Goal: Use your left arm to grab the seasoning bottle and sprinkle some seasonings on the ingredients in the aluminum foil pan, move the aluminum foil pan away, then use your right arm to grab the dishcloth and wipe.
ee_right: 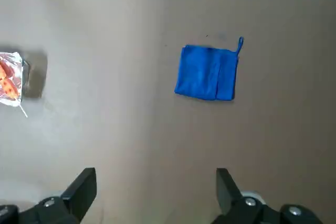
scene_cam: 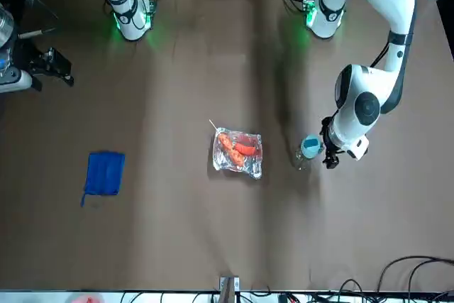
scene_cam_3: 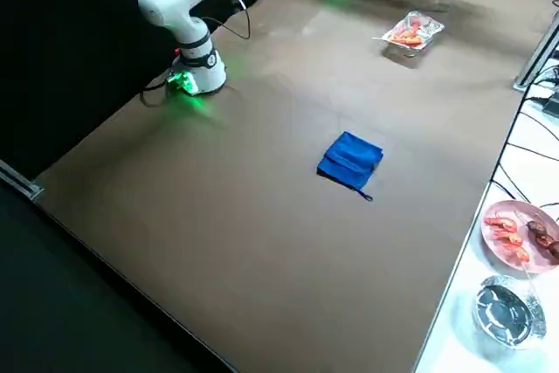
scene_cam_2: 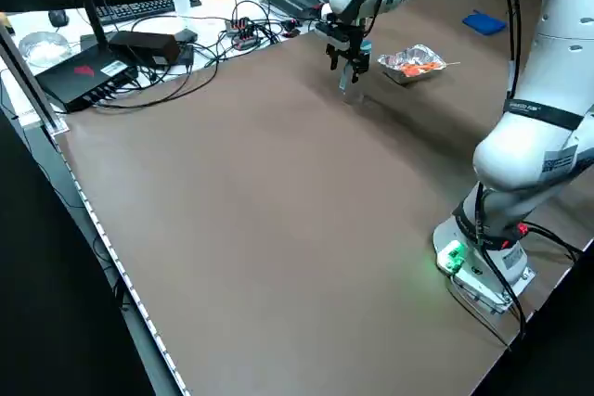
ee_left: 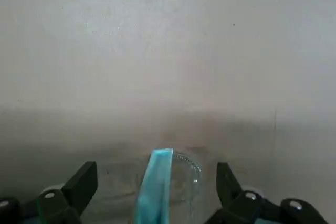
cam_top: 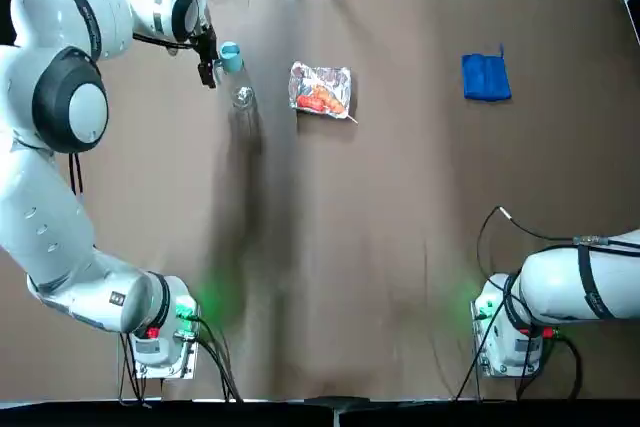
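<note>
The brown table can be seen through the clear side of the seasoning bottle [scene_cam: 308,150], so I should expect the bottle to be empty when I tip it over the ingredients.
The seasoning bottle [cam_top: 236,75] stands upright on the brown table, clear with a light-blue cap [scene_cam: 311,145]. My left gripper [cam_top: 210,62] is at the bottle's cap, open, and in the left wrist view the cap [ee_left: 156,182] sits between its two spread fingers [ee_left: 79,184] without touching them. The aluminum foil pan [cam_top: 320,89] lies just to the bottle's right, with red-orange ingredients [scene_cam: 240,149] in it. The blue dishcloth [cam_top: 486,77] lies flat far to the right. My right gripper [ee_right: 156,182] hangs open high above the table, with the dishcloth [ee_right: 207,72] below it.
The right arm's base [cam_top: 510,332] stands at the near right and the left arm's base [cam_top: 160,337] at the near left. Cables, a plate of food [scene_cam_3: 520,235] and electronics [scene_cam_2: 102,67] lie beyond the table's far edge. The table's middle and near part is bare brown surface [cam_top: 380,247].
</note>
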`<state>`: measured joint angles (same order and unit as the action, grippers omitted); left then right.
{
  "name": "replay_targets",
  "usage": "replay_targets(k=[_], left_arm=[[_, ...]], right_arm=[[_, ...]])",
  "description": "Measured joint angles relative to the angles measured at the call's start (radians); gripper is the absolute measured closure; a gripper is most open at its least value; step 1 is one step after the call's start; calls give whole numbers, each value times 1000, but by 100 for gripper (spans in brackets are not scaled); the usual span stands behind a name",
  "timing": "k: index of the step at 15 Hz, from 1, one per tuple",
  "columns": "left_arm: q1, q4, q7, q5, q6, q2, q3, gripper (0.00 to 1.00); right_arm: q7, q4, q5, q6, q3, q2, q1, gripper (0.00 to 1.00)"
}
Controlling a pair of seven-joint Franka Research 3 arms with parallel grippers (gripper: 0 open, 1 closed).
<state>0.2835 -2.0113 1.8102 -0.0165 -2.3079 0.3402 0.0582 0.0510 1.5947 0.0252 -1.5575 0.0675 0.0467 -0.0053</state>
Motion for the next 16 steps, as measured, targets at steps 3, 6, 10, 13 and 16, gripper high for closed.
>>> replay_targets(k=[3,6,10,13,16], left_arm=[[1,-1,0,0,-3,0,1,0],[0,-5,1,0,-3,0,2,3],[0,-7,1,0,-3,0,2,23],[0,-7,1,0,-3,0,2,31],[0,-7,1,0,-3,0,2,33]], right_arm=[[0,0,0,0,0,0,0,0],[0,0,0,0,-1,0,-1,0],[0,1,-1,1,-3,-10,-5,0],[-1,1,-1,0,-5,-14,-14,0],[-1,1,-1,0,-6,-22,-19,0]])
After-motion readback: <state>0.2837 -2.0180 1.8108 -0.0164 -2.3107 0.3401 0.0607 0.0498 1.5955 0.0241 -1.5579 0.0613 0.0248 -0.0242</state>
